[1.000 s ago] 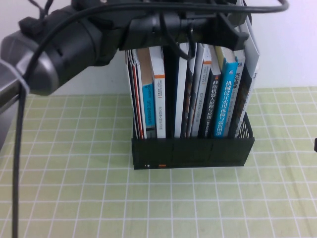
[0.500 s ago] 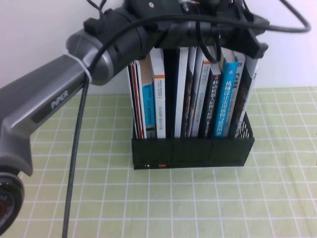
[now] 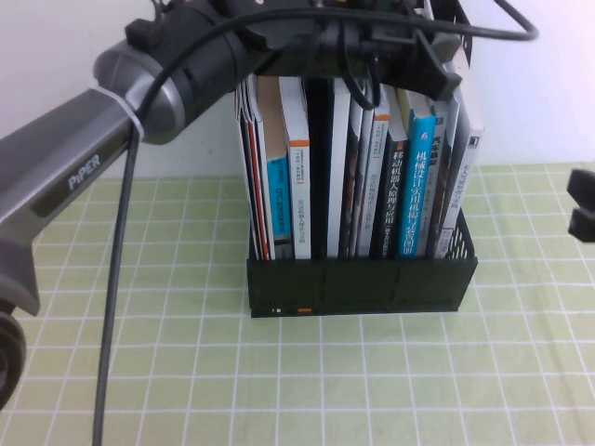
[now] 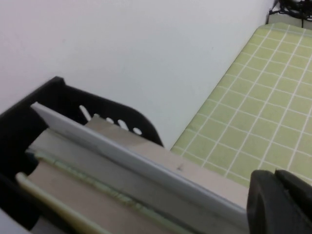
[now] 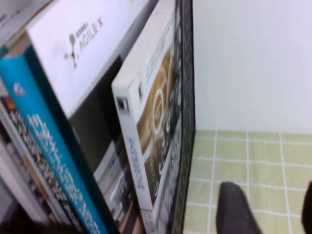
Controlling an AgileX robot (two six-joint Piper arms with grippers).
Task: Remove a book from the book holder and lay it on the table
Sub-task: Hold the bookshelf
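Observation:
The white AGILE-X item (image 5: 90, 48) has a dark gap (image 5: 104, 97) between it and the book, so the item will tip toward the mesh when I pull the book out.
The black book holder (image 3: 363, 283) stands on the green gridded table (image 3: 139, 372), packed with upright books. The book (image 3: 468, 167), white with a grey-brown circle collage (image 5: 153, 131), is the rightmost one, against the holder's mesh side wall (image 5: 185, 146). My left arm reaches in from the left over the book tops, and my left gripper (image 3: 432, 65) sits above the right-hand books. In the left wrist view it (image 4: 275, 195) is shut with nothing between its fingers, just past the book tops. My right gripper (image 3: 581, 203) is open to the right of the holder, its fingers (image 5: 234, 209) over bare table.
A blue-spined book (image 3: 420, 186) and a white-spined book with an orange mark (image 3: 298, 186) stand in other compartments. A white wall rises close behind the holder. The left arm's cable (image 3: 116, 279) hangs over the table's left side.
My right gripper has come into view at the right edge and opened. My left arm shifted lower over the book tops. The rightmost book's top leans out less.

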